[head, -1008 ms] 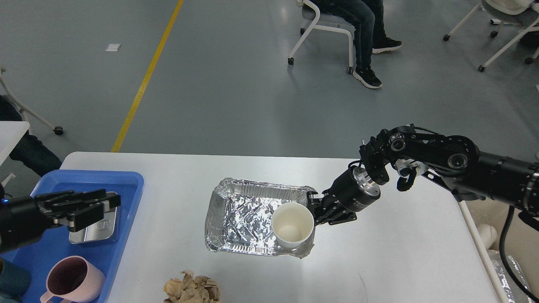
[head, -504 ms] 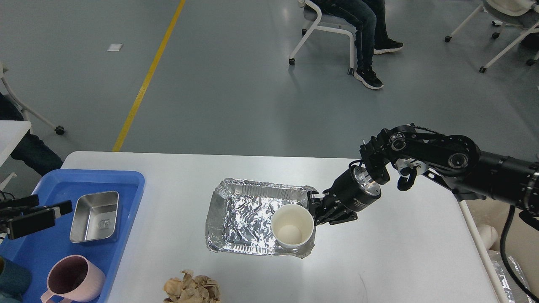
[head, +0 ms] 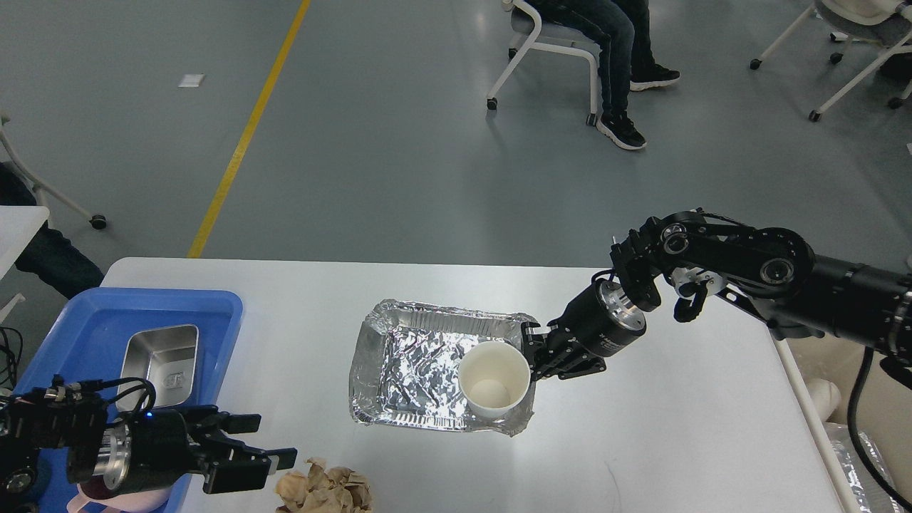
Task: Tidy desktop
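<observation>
The crumpled brown paper [head: 323, 491] is bunched together by deep creases [head: 335, 480], so I expect it to rise as one wad and hold its crumpled shape when I lift it.
The white-grey desktop [head: 677, 427] bears a crinkled foil tray [head: 413, 370] at its middle. A white paper cup [head: 494, 380] stands upright in the tray's front right corner. My right gripper [head: 533, 354] is at the tray's right edge, against the cup's rim; its dark fingers cannot be told apart. A ball of crumpled brown paper [head: 328, 490] lies at the desktop's front edge. My left gripper [head: 276, 439] is open and empty just left of the paper, pointing right, low over the desktop.
A blue plastic tray [head: 92, 313] at the left holds a steel box [head: 160, 363]; my left arm hides most of a pink mug in it. A cream-coloured thing [head: 819, 399] stands past the right edge. A seated person [head: 613, 43] and chairs are beyond.
My left arm has swung from over the blue tray down to the front edge, and its gripper now sits beside the crumpled paper. The right arm, cup and foil tray have not moved.
</observation>
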### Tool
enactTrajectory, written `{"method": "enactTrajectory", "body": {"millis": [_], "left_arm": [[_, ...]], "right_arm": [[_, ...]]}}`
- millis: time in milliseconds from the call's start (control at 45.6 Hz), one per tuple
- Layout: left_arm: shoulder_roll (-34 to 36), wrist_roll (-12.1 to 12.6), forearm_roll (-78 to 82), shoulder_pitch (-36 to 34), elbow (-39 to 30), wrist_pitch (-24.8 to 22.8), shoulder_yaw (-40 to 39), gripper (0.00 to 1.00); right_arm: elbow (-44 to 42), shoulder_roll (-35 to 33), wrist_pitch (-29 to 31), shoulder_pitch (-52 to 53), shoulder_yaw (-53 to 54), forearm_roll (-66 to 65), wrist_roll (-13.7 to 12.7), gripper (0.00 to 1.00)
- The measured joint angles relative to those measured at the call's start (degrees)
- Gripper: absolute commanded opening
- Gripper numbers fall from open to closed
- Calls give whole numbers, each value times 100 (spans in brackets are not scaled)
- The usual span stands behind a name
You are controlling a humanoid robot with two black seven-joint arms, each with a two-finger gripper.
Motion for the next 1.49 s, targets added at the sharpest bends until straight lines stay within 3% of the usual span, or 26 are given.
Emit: {"method": "enactTrajectory", "body": {"millis": [285, 832, 942, 1073, 1139, 1161, 1205, 1227, 1490], "left_arm": [[-222, -10, 338, -18, 380, -172, 118, 98], [-1698, -3, 522, 1, 1379, -195, 593, 96], [-1838, -2, 634, 6, 1448, -185, 673, 77], [-1939, -39, 719, 15, 1461, -163, 798, 68], [-1959, -43, 810, 14, 1461, -145, 880, 57], [-1961, -44, 848, 13, 1461, -141, 899, 45], [-1965, -43, 942, 9, 1460, -135, 927, 4], [-1966, -34, 991, 7, 1458, -135, 934, 0], [-1900, 35, 1226, -68, 1453, -303, 938, 0]], "right_arm": [[18, -62, 0, -11, 7, 0, 0, 0], [32, -93, 0, -12, 18, 0, 0, 0], [39, -93, 0, -12, 20, 0, 0, 0], [42, -89, 0, -8, 32, 0, 0, 0], [42, -86, 0, -6, 35, 0, 0, 0], [42, -85, 0, -6, 35, 0, 0, 0], [42, -84, 0, -5, 35, 0, 0, 0], [42, -84, 0, -5, 36, 0, 0, 0], [30, -82, 0, -5, 36, 0, 0, 0]]}}
